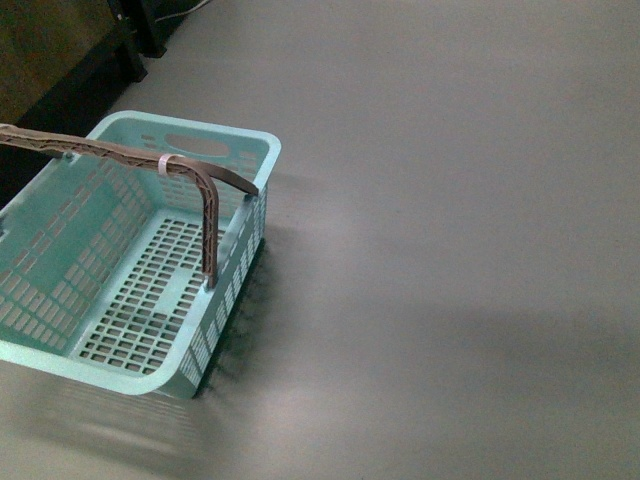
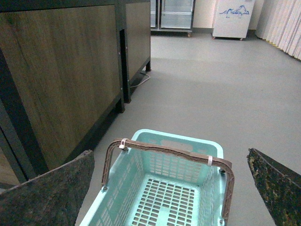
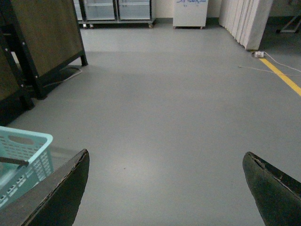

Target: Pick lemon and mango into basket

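Note:
The basket will hang below the handle, open side up, when I lift and carry it, because the brown handle's end is attached partway along the basket's rim.
The light teal basket stands on the grey floor at the left of the front view, with nothing inside it and its brown handle raised. The left wrist view looks down into the basket, and my left gripper hangs open above it. My right gripper is open over bare floor, with a corner of the basket beside it. The lemon and the mango are out of view. Neither arm shows in the front view.
A dark wooden cabinet on black legs stands beside the basket. Glass-door fridges and a white chest freezer line the far wall. Curtains, a cable and a yellow floor line lie off to the right.

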Robot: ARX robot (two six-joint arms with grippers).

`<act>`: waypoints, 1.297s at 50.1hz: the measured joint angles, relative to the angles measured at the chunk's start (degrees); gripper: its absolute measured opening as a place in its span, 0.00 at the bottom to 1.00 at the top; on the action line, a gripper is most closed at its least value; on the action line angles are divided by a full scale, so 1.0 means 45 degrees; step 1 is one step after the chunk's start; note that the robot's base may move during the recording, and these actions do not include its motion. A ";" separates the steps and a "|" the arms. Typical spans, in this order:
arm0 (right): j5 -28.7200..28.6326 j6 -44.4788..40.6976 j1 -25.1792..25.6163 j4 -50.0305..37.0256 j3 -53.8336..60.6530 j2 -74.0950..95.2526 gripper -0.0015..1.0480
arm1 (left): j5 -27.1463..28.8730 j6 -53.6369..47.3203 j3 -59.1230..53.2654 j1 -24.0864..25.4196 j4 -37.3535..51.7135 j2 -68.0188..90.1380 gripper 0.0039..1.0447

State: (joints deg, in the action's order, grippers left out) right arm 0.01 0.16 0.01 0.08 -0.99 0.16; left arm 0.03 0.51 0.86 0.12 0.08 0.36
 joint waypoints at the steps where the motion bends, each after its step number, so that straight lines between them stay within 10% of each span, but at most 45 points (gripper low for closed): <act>1: 0.0000 0.0000 0.0000 0.0000 0.0000 0.0000 0.92 | 0.0000 0.0000 0.0000 0.0000 0.0000 0.0000 0.94; 20: 0.0000 0.0000 0.0000 0.0000 0.0000 0.0000 0.92 | -0.0005 0.0005 0.0000 0.0000 0.0000 0.0005 0.94; 26: -0.0005 0.0000 0.0000 0.0000 0.0000 0.0000 0.92 | -0.1107 0.3653 0.1462 0.0053 -0.2696 0.3167 0.94; 44: 0.0000 0.0000 0.0000 0.0000 0.0000 0.0000 0.92 | -0.1137 1.3629 0.4556 0.0675 0.6790 1.7379 0.94; 65: 0.0000 0.0000 0.0000 0.0000 0.0000 0.0000 0.92 | -0.0665 1.5557 0.9190 0.0102 0.8646 2.5480 0.94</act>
State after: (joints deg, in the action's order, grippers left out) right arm 0.01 0.16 0.01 0.08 -0.99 0.16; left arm -2.96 70.52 42.22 0.58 38.98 115.02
